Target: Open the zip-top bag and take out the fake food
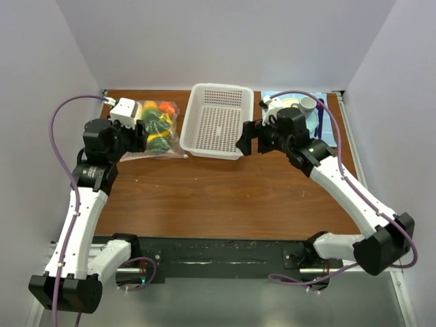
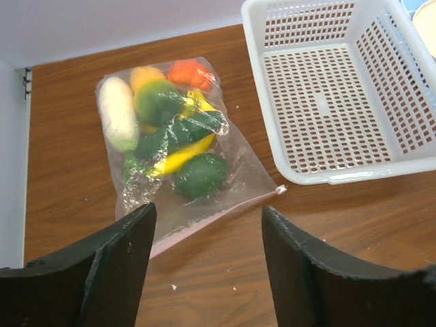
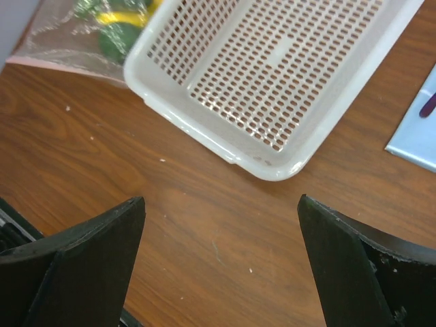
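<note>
I see slack, empty film (image 1: 173, 150) next to the bag's pinkish zip, so I expect the fake food (image 1: 159, 127) to sink to the bag's bottom when I raise the zip.
The zip-top bag (image 1: 170, 144) lies flat at the back left of the table, shut, with the fake food (image 1: 158, 126) inside. In the left wrist view the bag (image 2: 235, 180) shows a white piece (image 2: 117, 112), orange-red pieces (image 2: 189, 71), green limes (image 2: 157, 102), a cucumber (image 2: 187, 128) and a yellow banana (image 2: 182, 155). Its pinkish zip strip (image 2: 225, 212) faces my left gripper (image 2: 208, 216), which is open and hovers just short of the strip (image 1: 141, 135). My right gripper (image 1: 251, 138) is open and empty over bare wood (image 3: 221, 201), by the basket's near right corner.
A white perforated basket (image 1: 216, 154) stands empty at the back centre, right of the bag; it also shows in the left wrist view (image 2: 354, 174) and the right wrist view (image 3: 204, 133). A cream plate with a grey mug (image 1: 308, 103) sits on a blue mat (image 1: 323, 121) at the back right.
</note>
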`<state>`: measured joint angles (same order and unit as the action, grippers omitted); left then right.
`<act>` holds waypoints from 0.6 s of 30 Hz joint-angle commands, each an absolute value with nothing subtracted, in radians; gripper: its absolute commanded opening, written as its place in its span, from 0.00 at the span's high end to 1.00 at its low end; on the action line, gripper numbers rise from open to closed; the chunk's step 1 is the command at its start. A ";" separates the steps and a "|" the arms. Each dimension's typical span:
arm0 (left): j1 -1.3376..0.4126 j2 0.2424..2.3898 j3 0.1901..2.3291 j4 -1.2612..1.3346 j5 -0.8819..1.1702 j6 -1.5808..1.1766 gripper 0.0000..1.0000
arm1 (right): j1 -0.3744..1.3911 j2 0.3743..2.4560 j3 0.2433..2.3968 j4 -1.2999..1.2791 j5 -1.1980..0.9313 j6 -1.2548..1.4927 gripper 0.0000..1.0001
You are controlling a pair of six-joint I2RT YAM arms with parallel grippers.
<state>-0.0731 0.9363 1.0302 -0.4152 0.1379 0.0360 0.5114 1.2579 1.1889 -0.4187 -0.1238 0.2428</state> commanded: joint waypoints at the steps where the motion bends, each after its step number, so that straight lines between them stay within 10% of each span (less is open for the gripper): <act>1: -0.069 0.951 1.100 -0.477 0.134 0.011 0.25 | 0.515 1.207 1.229 -0.376 -0.219 0.317 0.01; 7: -0.069 0.956 1.131 -0.509 0.147 0.044 0.04 | 0.538 1.337 1.336 -0.348 -0.425 0.306 0.01; 11: -0.069 0.974 1.103 -0.485 0.175 0.048 0.02 | 0.731 1.512 1.612 -0.540 0.048 0.068 0.05; 14: -0.069 1.014 1.077 -0.448 0.154 0.038 0.02 | 0.753 1.600 1.649 -0.499 0.236 0.048 0.30; 18: -0.066 1.084 1.052 -0.419 0.127 0.049 0.02 | 0.750 1.669 1.563 -0.301 0.253 0.048 0.21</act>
